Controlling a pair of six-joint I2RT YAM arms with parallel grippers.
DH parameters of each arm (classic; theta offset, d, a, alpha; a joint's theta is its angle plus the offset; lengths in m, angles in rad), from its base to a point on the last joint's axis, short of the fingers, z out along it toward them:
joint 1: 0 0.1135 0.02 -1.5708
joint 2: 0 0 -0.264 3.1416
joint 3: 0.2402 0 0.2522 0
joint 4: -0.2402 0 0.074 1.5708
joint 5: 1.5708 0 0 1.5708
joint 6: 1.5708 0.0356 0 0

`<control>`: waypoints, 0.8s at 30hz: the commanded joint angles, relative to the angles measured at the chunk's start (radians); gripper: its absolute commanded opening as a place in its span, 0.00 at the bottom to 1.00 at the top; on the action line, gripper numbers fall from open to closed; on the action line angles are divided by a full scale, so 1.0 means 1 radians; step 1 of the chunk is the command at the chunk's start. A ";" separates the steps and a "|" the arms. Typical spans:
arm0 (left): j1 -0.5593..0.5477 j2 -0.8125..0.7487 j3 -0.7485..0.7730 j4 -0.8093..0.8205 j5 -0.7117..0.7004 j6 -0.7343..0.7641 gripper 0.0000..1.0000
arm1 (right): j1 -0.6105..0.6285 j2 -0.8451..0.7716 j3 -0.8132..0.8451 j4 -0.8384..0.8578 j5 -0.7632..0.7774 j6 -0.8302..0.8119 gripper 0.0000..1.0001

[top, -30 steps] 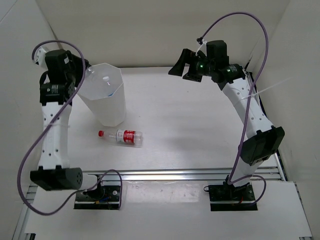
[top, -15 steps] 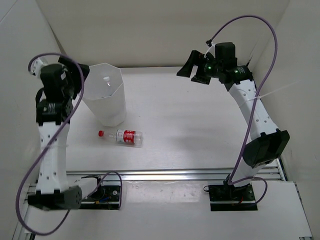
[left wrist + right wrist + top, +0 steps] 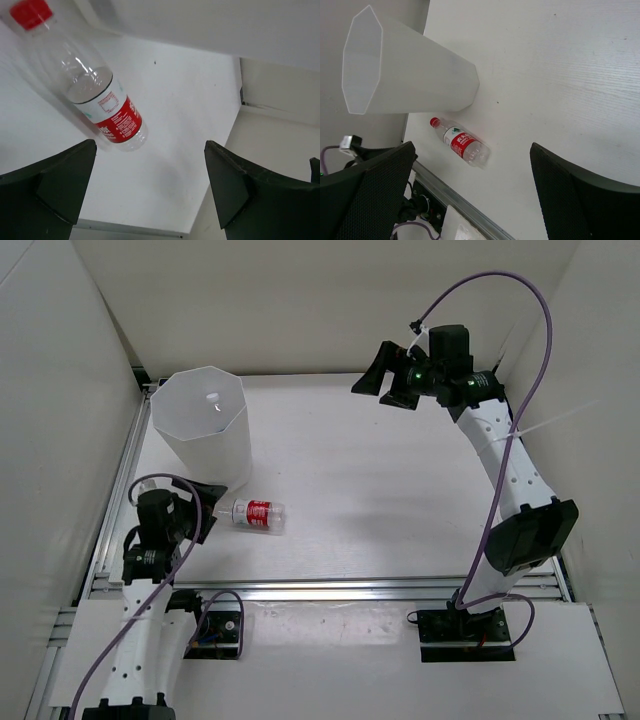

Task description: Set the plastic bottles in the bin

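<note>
The red-capped bottle lies clear of the bin, cap end (image 3: 32, 14) toward the left gripper's open fingers, so the fingers should keep going down until they are on both sides of its upper body (image 3: 70, 64).
The red-capped bottle (image 3: 260, 514) with a red label lies on its side on the white table, in front of the tall white faceted bin (image 3: 232, 445). My left gripper (image 3: 207, 502) is low at the bottle's cap end, open and empty; its wrist view has the bottle (image 3: 100, 95) ahead of the open gripper (image 3: 150, 185). My right gripper (image 3: 384, 380) is open and empty, high at the back right. Its view (image 3: 472, 192) looks down on the bin (image 3: 415, 75) and the bottle (image 3: 464, 146). A small white cap (image 3: 213, 398) shows inside the bin. The other bottles are hidden.
White walls enclose the table on the left, back and right. A metal rail (image 3: 350, 588) runs along the near edge, with the arm bases in front of it. The left wall stands close beside the bin.
My left arm has swung down from beside the bin's rim to low on the table at the bottle's cap end. My right gripper shifted slightly to the right, then stayed still.
</note>
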 commanded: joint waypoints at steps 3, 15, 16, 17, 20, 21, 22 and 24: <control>0.004 0.031 -0.113 0.159 0.145 -0.116 1.00 | 0.000 0.003 0.010 0.016 -0.034 0.001 0.99; 0.024 0.268 -0.229 0.346 0.176 -0.118 1.00 | -0.010 -0.016 -0.009 0.016 -0.034 -0.008 0.99; 0.024 0.285 -0.229 0.346 0.165 -0.103 1.00 | -0.019 -0.016 -0.009 0.016 -0.034 -0.008 0.99; 0.024 0.323 -0.219 0.371 0.165 -0.103 1.00 | -0.019 -0.016 -0.009 0.016 -0.034 -0.018 0.99; 0.024 0.390 -0.206 0.401 0.176 -0.078 1.00 | -0.028 -0.016 -0.009 0.016 -0.034 -0.018 0.99; 0.033 0.439 -0.179 0.412 0.176 -0.078 1.00 | -0.028 -0.016 -0.009 0.016 -0.034 -0.018 0.99; 0.033 0.461 -0.167 0.412 0.188 -0.061 1.00 | -0.028 -0.016 -0.009 0.016 -0.025 -0.018 0.99; 0.033 0.510 -0.147 0.412 0.198 -0.044 1.00 | -0.028 -0.025 -0.009 0.007 -0.016 -0.027 0.99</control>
